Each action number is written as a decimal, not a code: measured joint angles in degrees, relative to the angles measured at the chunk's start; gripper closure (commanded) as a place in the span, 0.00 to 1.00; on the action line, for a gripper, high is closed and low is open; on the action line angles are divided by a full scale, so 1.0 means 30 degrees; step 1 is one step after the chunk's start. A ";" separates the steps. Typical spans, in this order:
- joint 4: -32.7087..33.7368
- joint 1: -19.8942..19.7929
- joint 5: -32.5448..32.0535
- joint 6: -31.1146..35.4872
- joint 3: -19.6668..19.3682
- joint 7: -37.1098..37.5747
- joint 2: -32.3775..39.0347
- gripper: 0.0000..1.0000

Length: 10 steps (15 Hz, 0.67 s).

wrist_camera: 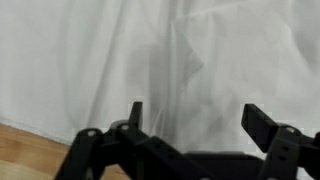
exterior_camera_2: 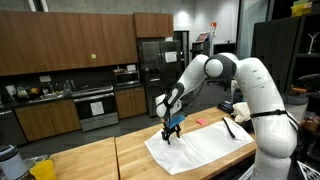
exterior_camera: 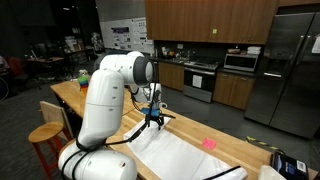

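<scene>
The white cloth's end lies folded back below my gripper. Next, I pinch the raised crease and pull it out along the empty wooden counter.
A white cloth lies spread on the wooden counter, seen also as the white cloth in both exterior views. My gripper hangs just above the cloth's far corner, fingers pointing down. In the wrist view the gripper is open, its two black fingers wide apart with nothing between them. Below it the cloth shows soft folds and a raised crease. A strip of wood shows at the lower left.
A small pink item lies on the counter beside the cloth. A black device sits near the counter's end. Kitchen cabinets, a stove and a refrigerator stand behind. A wooden stool is by the counter.
</scene>
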 measured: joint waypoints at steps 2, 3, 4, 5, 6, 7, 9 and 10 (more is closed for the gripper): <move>-0.0177 0.0011 0.0000 0.0145 0.0013 -0.0006 -0.0215 0.32; -0.0261 0.0025 0.0000 0.0220 0.0013 -0.0006 -0.0299 0.38; -0.0340 0.0038 0.0000 0.0291 0.0013 -0.0006 -0.0372 0.45; -0.0413 0.0046 0.0000 0.0360 0.0013 -0.0006 -0.0436 0.55; -0.0501 0.0048 0.0000 0.0460 0.0013 -0.0006 -0.0490 0.62; -0.0570 0.0048 0.0000 0.0533 0.0013 -0.0007 -0.0525 0.69; -0.0672 0.0048 0.0000 0.0661 0.0013 -0.0029 -0.0540 0.87; -0.0715 0.0047 0.0000 0.0735 0.0013 -0.0036 -0.0540 0.94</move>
